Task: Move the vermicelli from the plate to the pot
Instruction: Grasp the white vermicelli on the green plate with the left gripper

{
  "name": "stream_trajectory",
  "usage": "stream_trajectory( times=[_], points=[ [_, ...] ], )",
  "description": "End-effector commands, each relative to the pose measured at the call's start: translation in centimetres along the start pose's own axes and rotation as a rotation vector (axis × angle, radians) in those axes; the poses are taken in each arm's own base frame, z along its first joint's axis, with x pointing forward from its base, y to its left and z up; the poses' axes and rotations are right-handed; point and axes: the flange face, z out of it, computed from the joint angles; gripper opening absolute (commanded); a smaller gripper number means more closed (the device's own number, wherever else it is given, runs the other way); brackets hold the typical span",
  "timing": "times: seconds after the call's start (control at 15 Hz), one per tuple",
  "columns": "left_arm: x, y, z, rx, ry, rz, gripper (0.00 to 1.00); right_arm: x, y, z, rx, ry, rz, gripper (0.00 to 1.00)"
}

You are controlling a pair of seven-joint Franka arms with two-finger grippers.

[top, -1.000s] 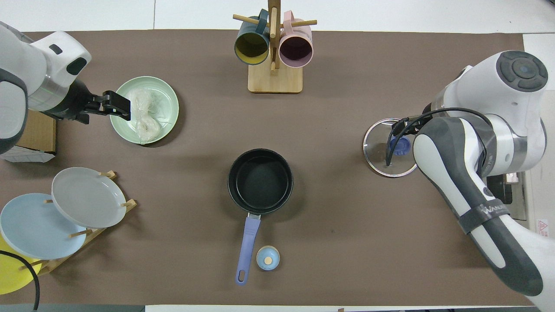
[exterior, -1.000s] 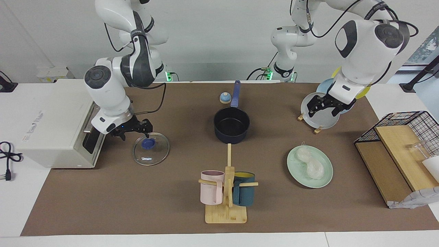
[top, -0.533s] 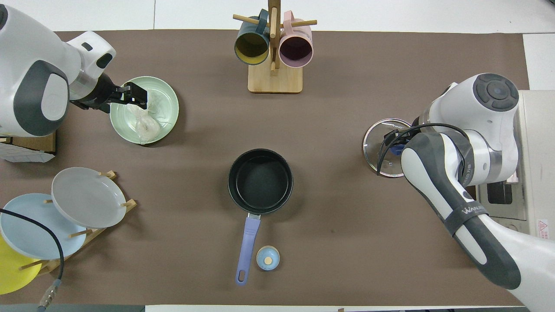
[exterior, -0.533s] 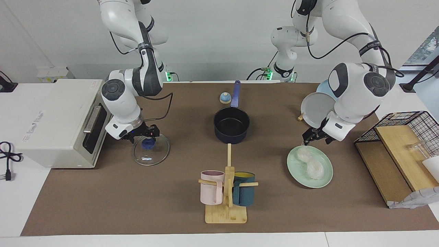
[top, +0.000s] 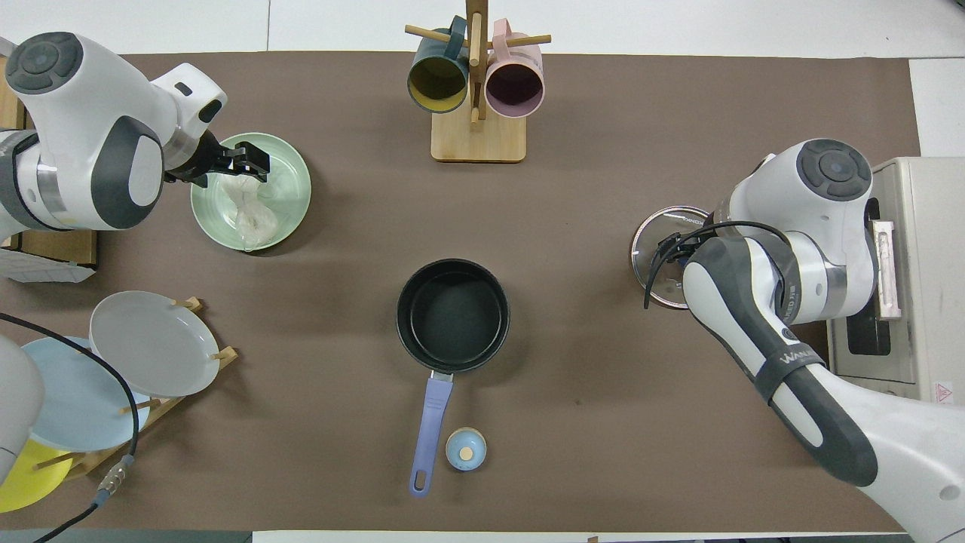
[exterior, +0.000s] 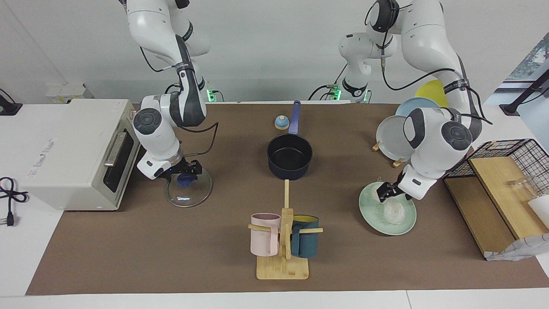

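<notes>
I see the glass lid's round rim (top: 647, 259) looks about as wide as the pot's opening (top: 453, 314), so the lid will sit flat and cover it when I lower it.
The mint-green plate (exterior: 371, 214) (top: 292, 188) lies toward the left arm's end of the table and holds two whitish vermicelli nests. My left gripper (exterior: 387, 194) (top: 243, 158) is above the plate, open, with its fingers over one nest. The other nest (exterior: 393, 212) (top: 252, 220) lies free beside it. The dark navy pot (exterior: 289, 156) (top: 452, 315) stands empty at mid-table, its blue handle pointing toward the robots. My right gripper (exterior: 183, 171) is open, just over the blue knob of a glass lid (exterior: 188, 198) (top: 654, 245).
A wooden mug rack (exterior: 283, 262) with a pink and a teal mug stands farther from the robots than the pot. A plate rack (exterior: 396, 137) is near the left arm, a toaster oven (exterior: 64, 150) near the right arm. A small blue knob (exterior: 281, 122) lies beside the pot handle. A wire basket and wooden boards (exterior: 493, 189) stand beside the plate.
My left gripper came down over the plate, still above the nests. My right gripper shifted a little and lowered over the lid's knob.
</notes>
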Motion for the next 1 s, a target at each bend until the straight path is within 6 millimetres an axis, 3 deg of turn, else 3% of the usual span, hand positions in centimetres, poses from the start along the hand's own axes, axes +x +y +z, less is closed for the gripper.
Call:
stream_trajectory(
  times=[0.0,0.27,0.33,0.4,0.47,0.6,0.8,0.93],
  points=[
    [0.6,-0.9,1.7,0.017,0.021,-0.009,1.0,-0.2,-0.2,0.5,0.008,0.007,-0.011,0.97],
    [0.2,-2.3,4.2,0.016,0.025,-0.031,1.0,-0.4,-0.2,0.6,0.008,0.004,-0.034,0.87],
    [0.0,-2.3,4.5,0.017,0.019,-0.037,0.98,-0.4,-0.1,0.7,0.008,0.002,-0.034,0.85],
    [0.0,-2.2,4.6,0.016,0.019,-0.042,0.88,-0.5,-0.1,0.7,0.007,0.001,-0.035,0.83],
    [0.0,-2.2,4.5,0.016,0.02,-0.04,0.69,-0.5,-0.1,0.7,0.007,0.001,-0.036,0.78],
    [0.0,-2.0,4.5,0.017,0.014,-0.037,0.01,-0.5,-0.1,0.7,0.007,-0.001,-0.042,0.68],
    [-0.1,-1.6,4.3,0.019,0.01,-0.029,0.0,-0.4,-0.1,0.5,0.007,-0.004,-0.044,0.49],
    [0.3,-1.4,3.2,0.022,-0.002,-0.026,0.0,-0.3,-0.2,0.2,0.007,-0.002,-0.046,0.44]
  ],
)
